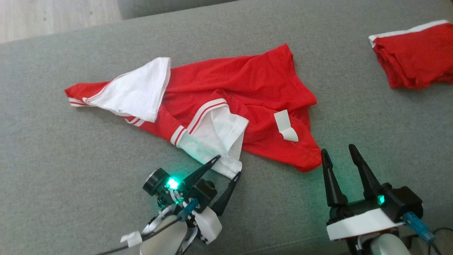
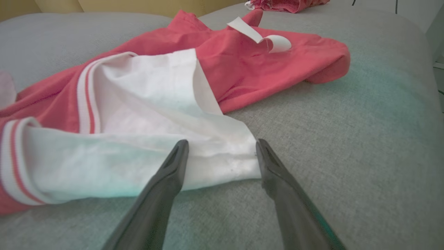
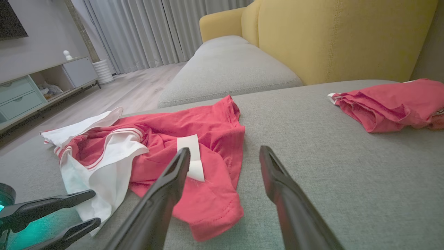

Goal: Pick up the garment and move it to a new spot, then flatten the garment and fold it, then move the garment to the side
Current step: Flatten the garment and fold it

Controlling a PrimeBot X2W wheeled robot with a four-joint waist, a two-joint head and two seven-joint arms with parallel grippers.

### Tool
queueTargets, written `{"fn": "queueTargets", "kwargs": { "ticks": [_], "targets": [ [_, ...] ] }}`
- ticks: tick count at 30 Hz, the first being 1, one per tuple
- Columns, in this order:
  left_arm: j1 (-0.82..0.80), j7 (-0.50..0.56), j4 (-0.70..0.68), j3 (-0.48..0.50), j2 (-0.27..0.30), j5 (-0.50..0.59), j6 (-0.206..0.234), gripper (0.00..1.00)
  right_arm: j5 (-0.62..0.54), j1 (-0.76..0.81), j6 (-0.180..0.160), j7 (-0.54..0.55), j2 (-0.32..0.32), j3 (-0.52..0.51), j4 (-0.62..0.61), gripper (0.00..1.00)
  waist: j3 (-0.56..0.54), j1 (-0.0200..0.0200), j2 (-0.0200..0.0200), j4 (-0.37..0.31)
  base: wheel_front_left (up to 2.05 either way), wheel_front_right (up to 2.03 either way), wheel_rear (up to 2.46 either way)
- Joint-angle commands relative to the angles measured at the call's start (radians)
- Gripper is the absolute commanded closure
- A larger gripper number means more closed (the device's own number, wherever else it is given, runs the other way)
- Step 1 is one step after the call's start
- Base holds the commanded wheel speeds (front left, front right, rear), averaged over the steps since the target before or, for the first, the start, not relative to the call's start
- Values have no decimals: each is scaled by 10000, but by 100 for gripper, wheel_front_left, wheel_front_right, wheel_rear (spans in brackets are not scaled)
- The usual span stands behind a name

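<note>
The near white sleeve's striped seam turns back around a fold, so when I pull, the sleeve will spread open and drag the garment's shoulder with it.
The garment is a red shirt with white sleeves and striped shoulder seams, lying crumpled on the grey cushion. A white label sticks out near its right hem. My left gripper is open, its fingers straddling the corner of the near white sleeve; the sleeve's edge lies between the fingertips in the left wrist view, where the left gripper shows. My right gripper is open just right of the garment's lower red corner, nothing between its fingers; the right gripper hovers over bare cushion.
A second red garment lies bunched at the far right of the cushion. A yellow sofa back rises behind it. Wooden floor lies beyond the cushion's far left edge, with a low cabinet farther off.
</note>
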Motion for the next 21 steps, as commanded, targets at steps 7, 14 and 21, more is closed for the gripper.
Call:
{"fn": "queueTargets", "kwargs": {
  "ticks": [7,14,21],
  "targets": [
    [-625,99,252,-690,-40,-897,-23,0,9,-424,65,-55,-131,198,-304,0,232,-1,0,-58,0,0,0],
    [-742,17,125,-1450,-42,-1427,410,100,-13,-389,65,-55,-144,87,-281,0,99,-1,0,106,0,0,0],
    [-61,-44,-1465,-1155,49,-1841,1160,100,-12,-96,65,-55,-115,-110,-233,0,-287,-1,0,649,0,0,0]
  ]
}}
